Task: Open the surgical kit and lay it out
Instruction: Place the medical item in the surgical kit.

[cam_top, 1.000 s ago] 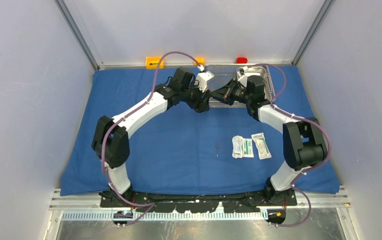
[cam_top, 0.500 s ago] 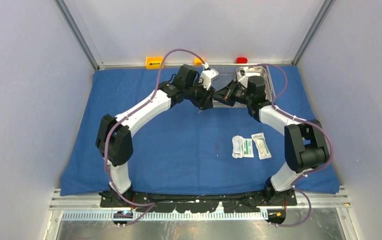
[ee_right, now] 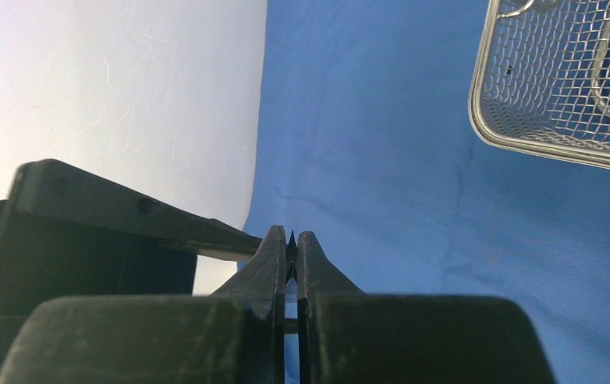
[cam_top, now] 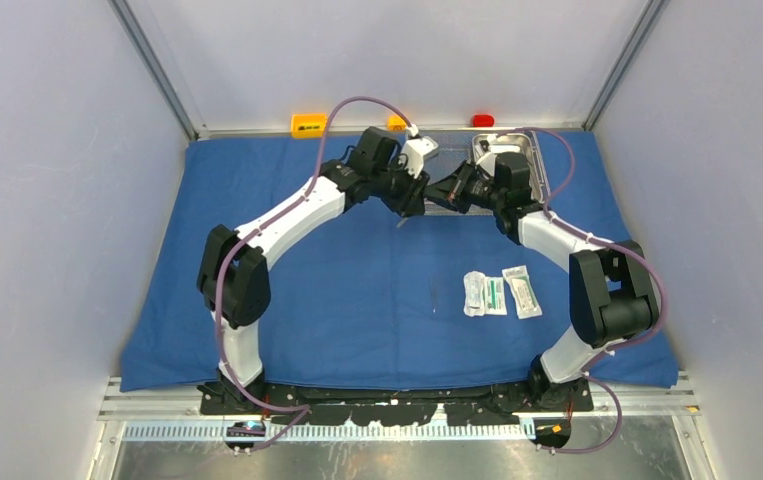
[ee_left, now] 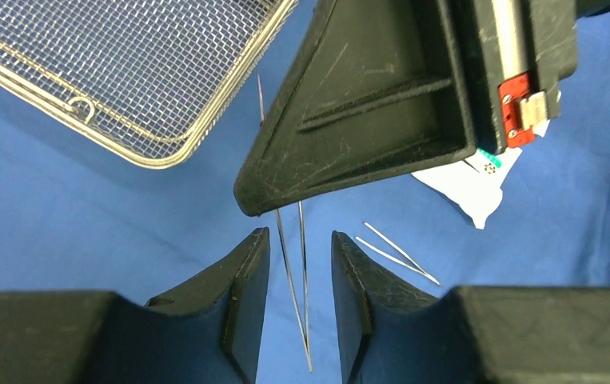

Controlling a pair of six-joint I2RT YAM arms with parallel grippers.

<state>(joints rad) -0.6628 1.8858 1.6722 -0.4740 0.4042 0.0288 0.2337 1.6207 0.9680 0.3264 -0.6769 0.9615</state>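
Observation:
The forceps' far half (ee_left: 261, 100) is covered by my right gripper, so my left gripper should close on their free half (ee_left: 305, 280) and lay the forceps beside the second pair.
The blue cloth wrap (cam_top: 337, 290) lies spread flat. My right gripper (ee_right: 291, 236) is shut on thin steel forceps (ee_left: 287, 264), which lie about level, joined end toward my left gripper. My left gripper (ee_left: 300, 234) is open, its two fingers on either side of the forceps without touching them. Both grippers meet in front of the steel mesh tray (cam_top: 452, 150), whose corner shows in the left wrist view (ee_left: 125, 72). A smaller steel pan (cam_top: 529, 150) sits inside the tray, in its right half. A second pair of forceps (ee_left: 417, 268) lies on the cloth. White-green packets (cam_top: 497, 293) lie side by side at centre right.
Orange (cam_top: 308, 124), yellow (cam_top: 397, 122) and red (cam_top: 483, 120) blocks sit on the ledge behind the cloth. Grey walls close in the left, right and back sides. A white packet corner (ee_left: 465, 180) shows past the right gripper's finger.
My left arm has shifted right toward the right gripper, and its fingers have narrowed around the held forceps. The right gripper has stayed shut and nearly still.

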